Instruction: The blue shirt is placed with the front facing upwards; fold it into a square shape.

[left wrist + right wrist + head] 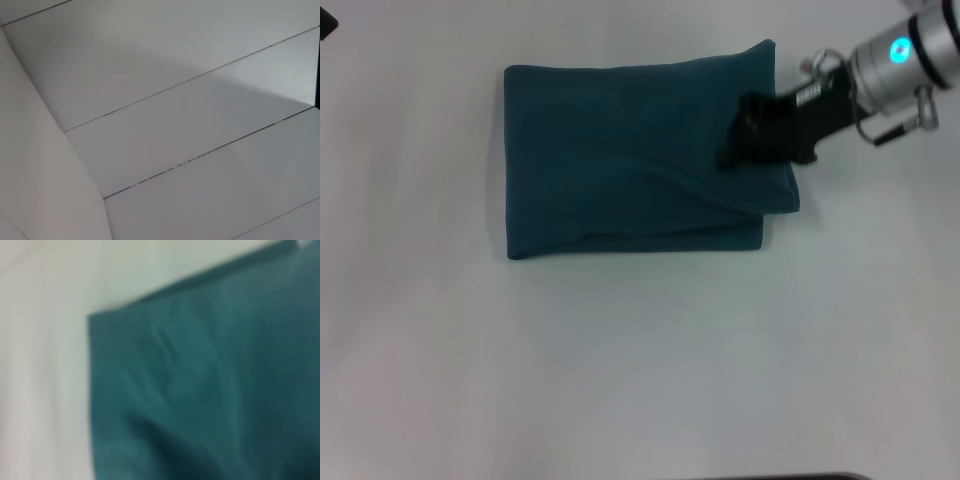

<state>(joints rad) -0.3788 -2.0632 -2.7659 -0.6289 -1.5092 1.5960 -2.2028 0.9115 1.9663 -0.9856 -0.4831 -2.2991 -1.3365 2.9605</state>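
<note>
A slanting crease (692, 185) still goes across the top layer of the blue shirt. So my right gripper should return to the shirt's middle (630, 178) and flatten the cloth toward the shirt's edge.
The blue shirt (620, 160) lies folded into a rough rectangle on the white table, its plain teal back side up and no lettering showing. My right gripper (738, 142) reaches in from the upper right and hovers over the shirt's right portion, near the folded edge. The right wrist view is filled by the shirt's cloth (210, 390) with a corner of it against the table. Only a dark tip of my left arm (326, 22) shows at the top left corner of the head view, far from the shirt.
The white table (640, 380) spreads around the shirt on all sides. The left wrist view shows only pale panels with thin seams (190, 160). A dark strip (790, 477) runs along the bottom edge of the head view.
</note>
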